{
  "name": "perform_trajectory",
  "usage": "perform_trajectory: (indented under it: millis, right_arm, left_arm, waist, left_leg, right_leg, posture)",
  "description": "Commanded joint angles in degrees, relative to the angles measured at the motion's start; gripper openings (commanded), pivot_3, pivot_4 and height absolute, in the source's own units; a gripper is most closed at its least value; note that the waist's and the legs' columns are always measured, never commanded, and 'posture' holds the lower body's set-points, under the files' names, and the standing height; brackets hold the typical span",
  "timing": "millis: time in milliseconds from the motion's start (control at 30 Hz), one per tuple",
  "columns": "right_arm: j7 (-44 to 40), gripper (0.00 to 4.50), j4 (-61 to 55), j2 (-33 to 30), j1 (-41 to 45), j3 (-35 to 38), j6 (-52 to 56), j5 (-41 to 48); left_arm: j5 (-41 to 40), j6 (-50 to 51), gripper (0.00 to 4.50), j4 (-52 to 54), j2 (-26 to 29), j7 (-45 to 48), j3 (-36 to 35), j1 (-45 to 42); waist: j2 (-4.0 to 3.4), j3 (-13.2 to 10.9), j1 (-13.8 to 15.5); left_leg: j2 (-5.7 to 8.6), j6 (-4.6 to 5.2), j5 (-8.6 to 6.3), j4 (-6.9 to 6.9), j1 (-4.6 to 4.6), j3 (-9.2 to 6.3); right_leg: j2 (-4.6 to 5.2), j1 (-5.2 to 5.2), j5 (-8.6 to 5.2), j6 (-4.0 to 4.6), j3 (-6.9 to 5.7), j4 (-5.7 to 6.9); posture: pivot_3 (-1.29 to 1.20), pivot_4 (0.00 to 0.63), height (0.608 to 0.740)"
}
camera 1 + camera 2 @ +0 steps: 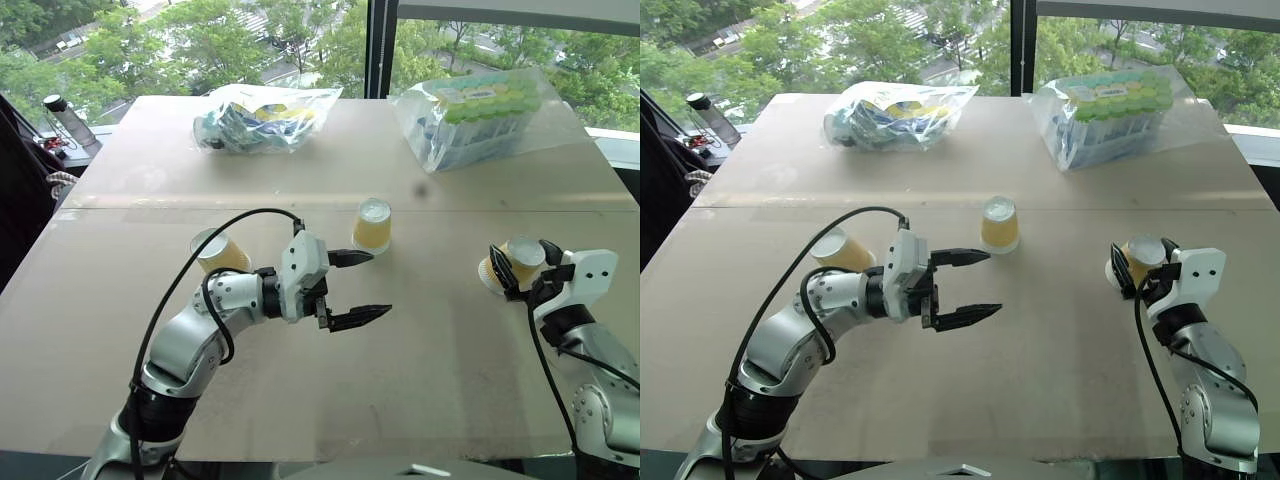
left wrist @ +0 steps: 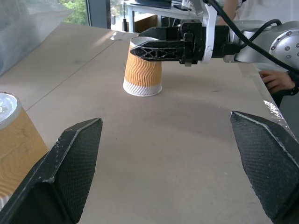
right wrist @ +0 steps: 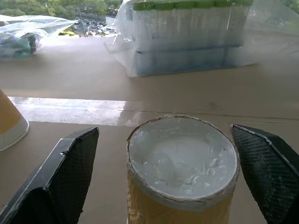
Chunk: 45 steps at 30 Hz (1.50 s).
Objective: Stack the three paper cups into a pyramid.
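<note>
I expect the cups' tops to stay apart when their bottoms touch as I carry the second cup (image 1: 515,263) beside the middle cup, because both cups get wider toward the lower rims (image 1: 371,247).
Three yellow-orange ribbed paper cups stand upside down, apart from one another, on the brown table (image 1: 430,380). The left cup (image 1: 221,252) is partly hidden behind my left forearm. The middle cup (image 1: 372,225) stands just beyond my left gripper (image 1: 380,283), which is open, empty and pointing to the right. The right cup (image 3: 182,163) stands between the spread fingers of my right gripper (image 1: 521,252), which is open, with a gap on each side of the cup. In the left wrist view that gripper's fingers (image 2: 163,49) cross in front of this cup.
Two clear plastic bags of packaged goods lie at the table's far edge, one at the back left (image 1: 265,118) and one at the back right (image 1: 490,115). A bottle (image 1: 68,120) stands off the table's left corner. A person's hand (image 2: 275,80) shows past the right edge.
</note>
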<state>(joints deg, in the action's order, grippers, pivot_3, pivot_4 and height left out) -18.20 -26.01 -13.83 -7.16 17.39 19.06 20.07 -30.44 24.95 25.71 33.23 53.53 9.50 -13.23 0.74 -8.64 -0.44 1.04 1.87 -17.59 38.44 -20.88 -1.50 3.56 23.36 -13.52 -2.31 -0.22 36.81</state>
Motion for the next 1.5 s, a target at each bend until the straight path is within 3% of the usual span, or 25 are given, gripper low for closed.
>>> perform_trajectory:
  millis: [33, 333, 433, 533, 567, 767, 1067, 1500]
  right_arm:
    - [1.33, 4.46, -0.44, 0.18, -0.19, 1.08, 0.43, 1.34]
    - [0.53, 4.46, -0.12, 0.27, 0.55, 0.31, -0.95, 2.78]
    - [0.51, 3.6, -0.07, 0.09, 0.32, -0.02, -1.4, 2.43]
    - [0.58, 2.28, 0.16, -0.34, -0.08, -0.51, -1.8, 1.41]
    - [0.58, 2.22, 0.22, -0.35, -0.08, -0.58, -1.88, 1.4]
    - [-0.91, 2.22, 0.09, -1.79, 2.47, -4.39, -0.57, 0.58]
    - [-1.32, 2.22, 6.71, 0.02, 16.12, -15.16, 6.93, 0.29]
    - [-2.83, 2.22, 20.14, 3.48, 27.65, -19.52, 5.94, -1.94]
  left_arm:
    - [0.47, -1.97, 4.5, 0.57, -0.65, 0.37, -0.48, -0.83]
    - [3.05, -3.32, 4.5, 0.82, -1.88, -1.38, 0.01, -0.84]
    - [3.82, -3.69, 4.5, 0.8, -1.86, -1.26, 0.34, -0.55]
    - [4.66, -4.12, 4.5, 0.86, -1.67, -1.04, 0.46, -0.36]
    - [5.03, -4.41, 4.5, 0.89, -1.55, -0.92, 0.54, -0.25]
    - [5.11, -5.03, 4.5, 2.33, -2.89, -3.93, -1.38, 3.9]
    - [7.57, -5.5, 4.5, 8.06, -6.76, -17.56, -9.0, 16.96]
    - [8.02, -4.85, 4.5, 11.48, -7.34, -21.9, -8.91, 19.67]
  waist:
    - [0.0, 0.0, -0.02]
    - [0.0, 0.0, -0.08]
    - [0.0, 0.0, -0.1]
    - [0.0, 0.0, -0.09]
    - [0.0, 0.0, -0.08]
    - [0.0, 0.0, -0.33]
    - [0.02, 0.01, 0.03]
    - [0.07, 0.05, -0.41]
  left_leg:
    - [0.0, 0.0, 0.0, 0.0, 0.01, 0.0]
    - [0.0, 0.03, -0.01, 0.0, 0.02, 0.01]
    - [0.0, 0.02, -0.01, 0.0, 0.02, 0.01]
    - [0.0, 0.02, -0.01, 0.0, 0.02, 0.02]
    - [0.0, 0.02, -0.01, 0.0, 0.02, 0.02]
    - [0.0, 0.02, -0.01, 0.0, 0.04, 0.03]
    - [-0.1, 0.03, -0.02, 0.0, 0.05, -0.07]
    - [-0.01, -0.18, 0.1, 0.01, 0.06, -0.02]
  right_leg:
    - [-0.01, 0.0, 0.0, 0.0, 0.0, 0.0]
    - [-0.03, 0.0, 0.0, 0.0, -0.01, 0.01]
    - [-0.03, 0.0, 0.0, 0.0, -0.01, 0.01]
    - [-0.03, 0.0, 0.0, -0.01, -0.02, 0.01]
    - [-0.03, 0.0, 0.0, -0.01, -0.02, 0.01]
    - [-0.03, 0.0, 0.0, -0.01, -0.02, 0.02]
    - [0.03, 0.0, 0.0, 0.01, 0.01, 0.04]
    - [0.05, 0.01, 0.02, 0.01, 0.03, 0.05]
  posture:
    - [0.0, 0.15, 0.74]
    - [0.0, 0.15, 0.74]
    - [0.0, 0.15, 0.74]
    - [0.0, 0.15, 0.74]
    - [0.0, 0.15, 0.74]
    - [0.0, 0.15, 0.74]
    - [0.0, 0.15, 0.74]
    - [0.0, 0.15, 0.74]
